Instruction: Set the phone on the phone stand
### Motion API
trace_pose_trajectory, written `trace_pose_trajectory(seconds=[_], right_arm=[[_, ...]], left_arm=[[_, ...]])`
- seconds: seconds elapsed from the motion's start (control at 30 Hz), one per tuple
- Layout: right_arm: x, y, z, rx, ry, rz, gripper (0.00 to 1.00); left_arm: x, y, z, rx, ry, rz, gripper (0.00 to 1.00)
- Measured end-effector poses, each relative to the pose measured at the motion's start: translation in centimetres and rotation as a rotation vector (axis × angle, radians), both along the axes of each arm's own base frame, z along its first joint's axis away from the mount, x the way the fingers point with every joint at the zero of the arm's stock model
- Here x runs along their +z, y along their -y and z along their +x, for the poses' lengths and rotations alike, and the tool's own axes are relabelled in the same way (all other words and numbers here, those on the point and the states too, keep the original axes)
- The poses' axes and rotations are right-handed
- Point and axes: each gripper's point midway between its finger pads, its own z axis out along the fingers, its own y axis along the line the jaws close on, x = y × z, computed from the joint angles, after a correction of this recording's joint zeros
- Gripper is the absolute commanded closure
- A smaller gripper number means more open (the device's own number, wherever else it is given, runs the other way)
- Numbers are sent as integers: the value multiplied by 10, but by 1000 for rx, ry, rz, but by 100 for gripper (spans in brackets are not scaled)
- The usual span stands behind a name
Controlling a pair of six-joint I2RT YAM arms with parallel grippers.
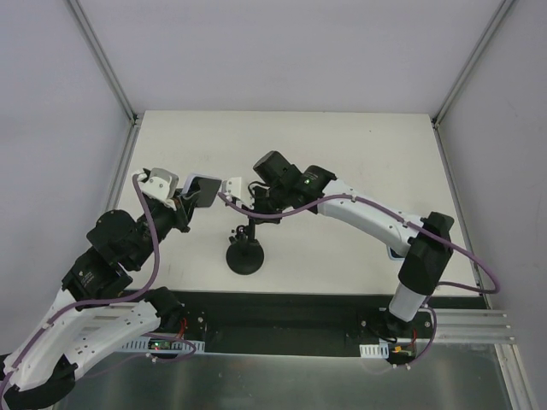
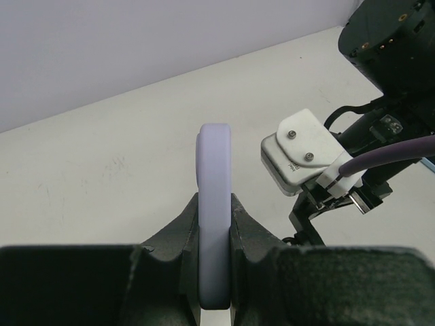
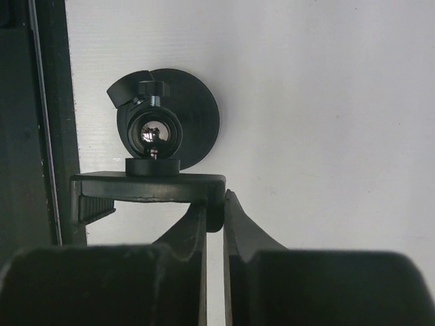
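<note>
The phone must go to the phone stand's plate (image 3: 146, 182), and my right gripper has hold of that plate's end. My right gripper should let go only briefly, then grip the plate again to hold the stand while my left gripper brings the phone to it.
My left gripper (image 1: 190, 203) is shut on the phone (image 1: 202, 189), a lavender-cased phone held above the table left of centre. In the left wrist view the phone (image 2: 215, 197) stands edge-on between the jaws of the left gripper (image 2: 215, 227). The phone stand (image 1: 245, 256) is dark, with a round disc base on the table near the front middle. My right gripper (image 1: 253, 207) reaches down onto its top. In the right wrist view the right gripper (image 3: 216, 207) is shut on the right end of the stand's plate (image 3: 149, 187), above the disc base (image 3: 190, 115).
The right arm's white wrist camera housing (image 2: 302, 153) hangs close to the right of the phone. A black strip (image 1: 282, 312) with both arm bases runs along the table's near edge. Grey walls enclose the white table (image 1: 359, 154).
</note>
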Motion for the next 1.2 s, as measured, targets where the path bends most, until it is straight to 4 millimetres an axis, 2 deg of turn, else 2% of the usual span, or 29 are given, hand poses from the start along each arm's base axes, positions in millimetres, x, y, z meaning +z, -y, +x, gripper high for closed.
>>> trace_pose_trajectory(seconds=[0.1,0.23,0.37,0.43,0.57,0.8,0.9,0.93,1.03,1.13,1.2], right_arm=[[0,3,1,-77,1,28,100],[0,18,5,-272,-6,61,100],[0,54,13,-526,10,55,100],[1,80,21,-666,20,35,100],[1,118,31,-860,34,-9,100],[0,126,34,-1029,3,15,100],[0,126,34,-1073,-13,38,78],[0,127,32,-1080,-23,48,63],[2,125,27,-1085,-55,81,42],[15,123,22,-1057,-81,137,34],[29,123,18,-1033,-85,188,32]], left_arm=[[-1,0,0,-1,-2,0,100],[-6,9,2,-30,-24,10,100],[-19,30,5,-103,-75,38,100],[-26,43,5,-153,-105,48,100],[-33,63,5,-236,-139,49,100],[-36,88,-3,-352,-183,17,100],[-38,96,-9,-409,-200,7,100],[-38,99,-11,-428,-207,4,100],[-40,108,-17,-487,-225,3,100],[-41,116,-21,-536,-242,4,100],[-42,121,-21,-553,-254,8,100]])
